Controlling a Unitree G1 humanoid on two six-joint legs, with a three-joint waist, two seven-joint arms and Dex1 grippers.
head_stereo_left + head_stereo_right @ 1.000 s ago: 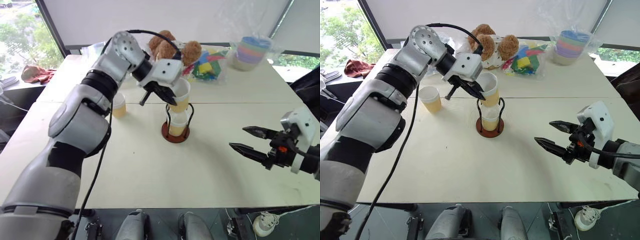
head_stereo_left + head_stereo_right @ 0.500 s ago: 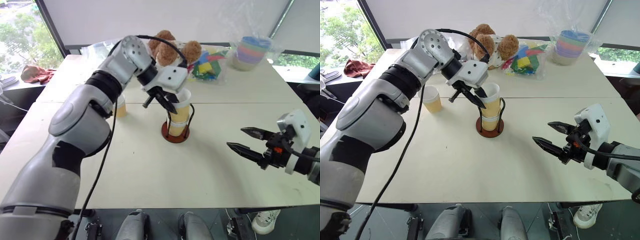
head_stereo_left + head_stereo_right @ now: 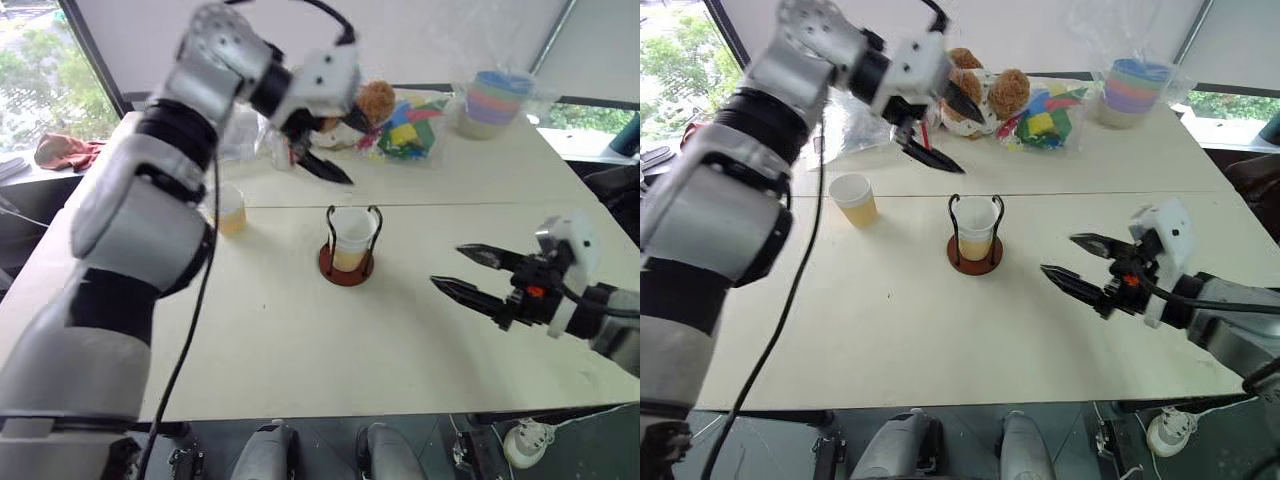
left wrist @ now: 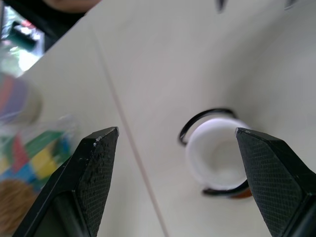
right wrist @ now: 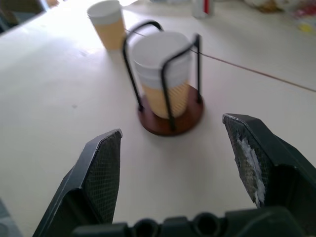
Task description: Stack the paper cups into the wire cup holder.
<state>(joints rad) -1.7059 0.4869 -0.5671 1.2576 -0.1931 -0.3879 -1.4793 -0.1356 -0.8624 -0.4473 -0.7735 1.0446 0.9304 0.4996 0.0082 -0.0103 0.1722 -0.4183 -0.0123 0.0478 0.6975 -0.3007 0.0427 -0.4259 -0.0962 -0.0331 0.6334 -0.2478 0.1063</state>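
Observation:
I expect the other paper cup to go almost all the way inside when I lower it, because the cup in the holder gets narrower below its wide, empty opening.
The wire cup holder stands mid-table on its red-brown base, with nested paper cups sitting low between its black loops. Another paper cup stands upright to the holder's left. My left gripper hovers open and empty above and behind the holder; its wrist view looks down on the white cup mouth between the spread fingers. My right gripper is open and empty, level with the holder on its right and pointing at it.
A teddy bear, a bag of coloured blocks and a plastic-wrapped pastel cup stack line the table's back. A red cloth lies off to the left. The table's front half is bare.
My left gripper opened, let go of the cup it held over the holder, and rose up and back. That cup now sits down inside the holder. My right gripper drifted left toward the holder.

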